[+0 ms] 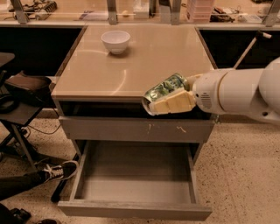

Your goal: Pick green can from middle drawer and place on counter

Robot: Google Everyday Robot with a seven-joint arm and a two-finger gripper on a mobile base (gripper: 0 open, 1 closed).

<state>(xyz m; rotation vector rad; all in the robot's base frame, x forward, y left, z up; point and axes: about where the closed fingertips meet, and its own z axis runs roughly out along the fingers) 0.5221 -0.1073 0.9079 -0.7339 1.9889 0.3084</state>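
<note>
I should keep carrying the can to the counter's top ahead until it rests there, as that is clear and my gripper holds the green can by its body.
My gripper comes in from the right on a white arm and is shut on the green can. The can lies on its side in the cream fingers, its silver end pointing left. It hangs at the front edge of the beige counter, above the scratched drawer front. The middle drawer stands pulled out below and shows nothing inside.
A white bowl stands at the counter's back left. A cluttered ledge with metal posts runs behind. A black chair and a person's sneaker are on the left, by the open drawer.
</note>
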